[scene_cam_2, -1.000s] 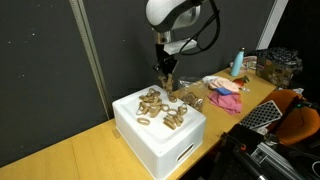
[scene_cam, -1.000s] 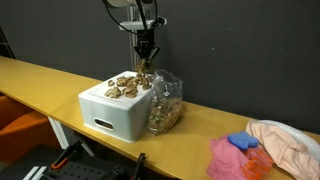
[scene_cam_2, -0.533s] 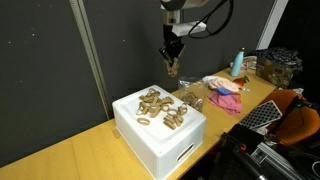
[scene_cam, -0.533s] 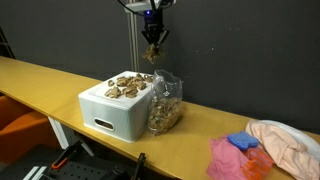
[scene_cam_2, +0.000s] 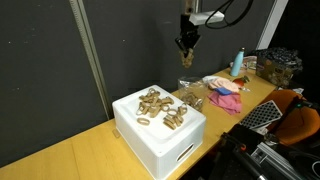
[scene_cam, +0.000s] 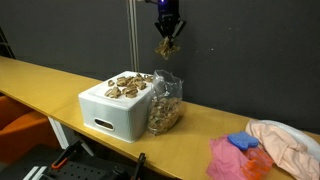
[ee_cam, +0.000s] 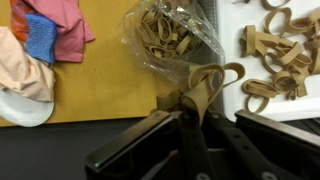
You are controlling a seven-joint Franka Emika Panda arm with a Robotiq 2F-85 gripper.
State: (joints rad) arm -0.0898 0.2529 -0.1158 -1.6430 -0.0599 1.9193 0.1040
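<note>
The rubber bands in my gripper (scene_cam: 168,47) are hanging high and beyond the plastic bag. I should move them back above the bag's opening (scene_cam: 168,78) and lower them inside.
My gripper (scene_cam: 167,32) hangs high above the table, shut on a few tan rubber bands (scene_cam: 166,46) that dangle from its tips. In the wrist view the rubber bands (ee_cam: 203,84) loop out from between the closed jaws of the gripper (ee_cam: 186,105). Below stands a white box (scene_cam: 113,108) with several loose rubber bands (scene_cam_2: 158,106) lying on its top. A clear plastic bag (ee_cam: 168,38) full of rubber bands leans against the box's side. In an exterior view the gripper (scene_cam_2: 186,50) is above and beyond the bag (scene_cam_2: 190,99).
The long yellow table (scene_cam: 40,80) runs along a dark curtain. A pink cloth, a blue sponge (scene_cam: 236,152), a peach cloth (scene_cam: 287,143) and a white plate (ee_cam: 22,108) lie past the bag. A bottle (scene_cam_2: 238,63) and a dark tray (scene_cam_2: 260,115) stand at the far end.
The gripper has risen well above the box with the rubber bands in it and has moved sideways toward the bag's side.
</note>
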